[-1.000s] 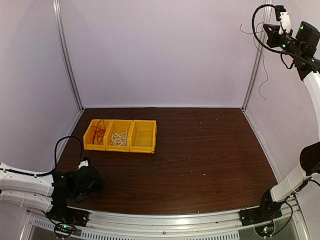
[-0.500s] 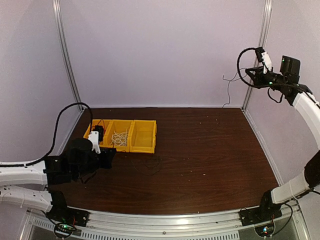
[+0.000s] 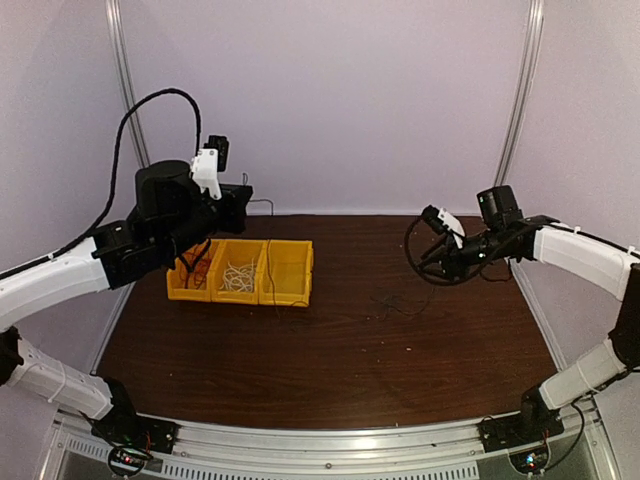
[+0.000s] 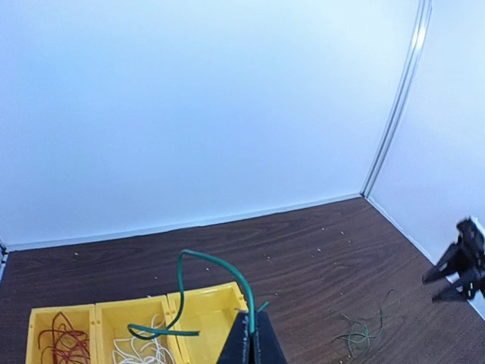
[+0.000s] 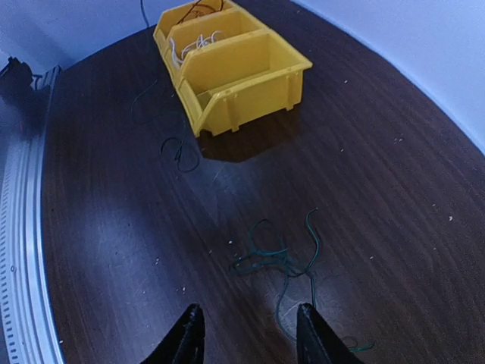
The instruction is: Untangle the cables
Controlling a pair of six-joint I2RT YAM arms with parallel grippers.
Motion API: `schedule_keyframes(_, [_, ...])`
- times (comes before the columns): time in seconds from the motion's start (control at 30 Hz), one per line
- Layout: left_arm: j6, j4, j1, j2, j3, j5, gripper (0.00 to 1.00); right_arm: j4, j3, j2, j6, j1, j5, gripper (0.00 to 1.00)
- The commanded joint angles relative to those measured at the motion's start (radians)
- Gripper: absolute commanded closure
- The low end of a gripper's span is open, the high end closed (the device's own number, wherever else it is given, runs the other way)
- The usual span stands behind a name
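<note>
The green cable has its tail [image 5: 179, 155] hanging in front of the empty yellow bin [image 3: 288, 273], so next my left gripper lifts the cable higher, because the tail must get over the bin's rim before it goes in.
My left gripper [image 4: 251, 338] is shut on a dark green cable [image 4: 220, 268] and holds it high above the yellow bins [image 4: 205, 301]; in the top view it is at the back left [image 3: 243, 203]. The held cable arcs up and loops down towards the bins. A small tangle of dark green cables [image 5: 284, 254] lies on the table, just ahead of my open, empty right gripper [image 5: 248, 330]. In the top view that gripper [image 3: 428, 262] hovers low, right of the tangle [image 3: 395, 300]. Red cables [image 4: 61, 340] fill the left bin, white cables [image 4: 142, 350] the middle one.
Three joined yellow bins [image 3: 287, 275] stand at the back left of the dark wooden table. A thin dark wire [image 5: 179, 153] lies on the table in front of them. White walls with metal corner posts [image 3: 522, 110] enclose the table.
My left arm has risen from the table's near left to high above the bins with the green cable. My right arm has come down from high at the right to just above the table.
</note>
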Motion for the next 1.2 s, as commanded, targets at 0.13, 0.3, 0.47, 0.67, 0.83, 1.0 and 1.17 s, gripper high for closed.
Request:
schedule_keyframes(0.13, [0.113,-0.059,0.124,0.155,0.352,0.082,1.00,-0.054,-0.118,0.022,-0.118,0.010,-0.015,0.51])
schedule_keyframes(0.3, [0.132,-0.060,0.182,0.242,0.494,0.124,1.00,-0.030,-0.143,0.000,-0.116,0.008,0.026,0.50])
schedule_keyframes(0.47, [0.156,-0.068,0.213,0.338,0.604,0.133,1.00,-0.027,-0.150,-0.001,-0.116,0.005,0.043,0.50])
schedule_keyframes(0.67, [0.113,-0.050,0.233,0.371,0.688,0.195,1.00,-0.024,-0.151,0.006,-0.113,-0.001,0.041,0.50])
schedule_keyframes(0.83, [0.036,-0.086,0.235,0.397,0.810,0.391,1.00,-0.030,-0.146,0.029,-0.116,-0.002,0.040,0.50])
schedule_keyframes(1.0, [-0.030,-0.123,0.234,0.384,0.835,0.476,1.00,-0.040,-0.141,0.038,-0.127,-0.001,0.038,0.50])
schedule_keyframes(1.17, [-0.094,-0.044,0.232,0.275,0.518,0.549,1.00,-0.042,-0.145,0.036,-0.137,-0.001,0.045,0.50])
